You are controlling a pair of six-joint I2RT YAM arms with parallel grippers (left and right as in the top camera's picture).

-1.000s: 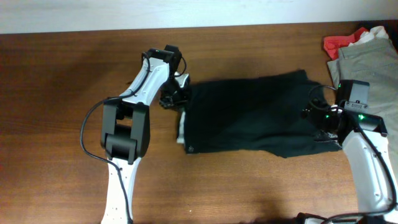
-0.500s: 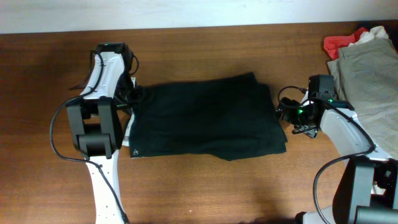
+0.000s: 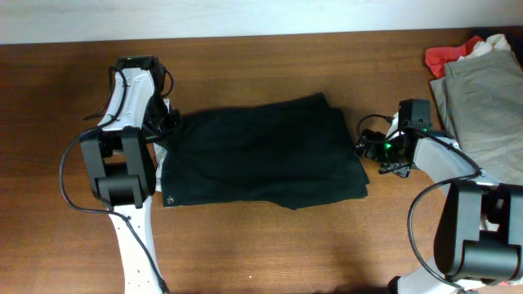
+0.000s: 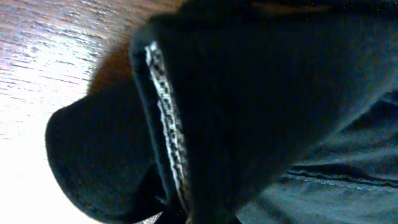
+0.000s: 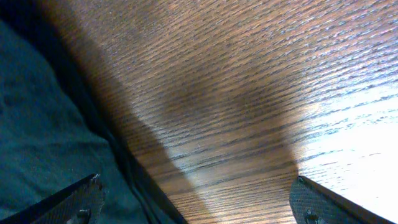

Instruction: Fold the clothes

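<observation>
My left gripper needs to keep holding the garment's corner and, because the garment's far edge [image 3: 245, 108] slants toward me there, pull that corner [image 3: 185, 122] toward the wall before folding.
The clothes [image 3: 261, 155], a black garment, lie flat in the middle of the wooden table, with a pale strip of lining at their left edge [image 3: 162, 163]. My left gripper [image 3: 169, 126] is at the garment's upper left corner and is shut on it. In the left wrist view black fabric with a stitched seam [image 4: 168, 118] fills the frame and hides the fingers. My right gripper [image 3: 368, 149] is just off the garment's right edge. In the right wrist view its fingers [image 5: 196, 182] are wide open over bare wood, with the garment's edge [image 5: 43, 137] by the left finger.
Beige-khaki trousers [image 3: 482, 98] and a red cloth [image 3: 445, 55] lie at the back right corner, close behind my right arm. The table's far edge [image 3: 261, 34] meets a white wall.
The garment has slid left across the table with my left gripper. My right gripper has also moved left and now sits open beside the garment's right edge.
</observation>
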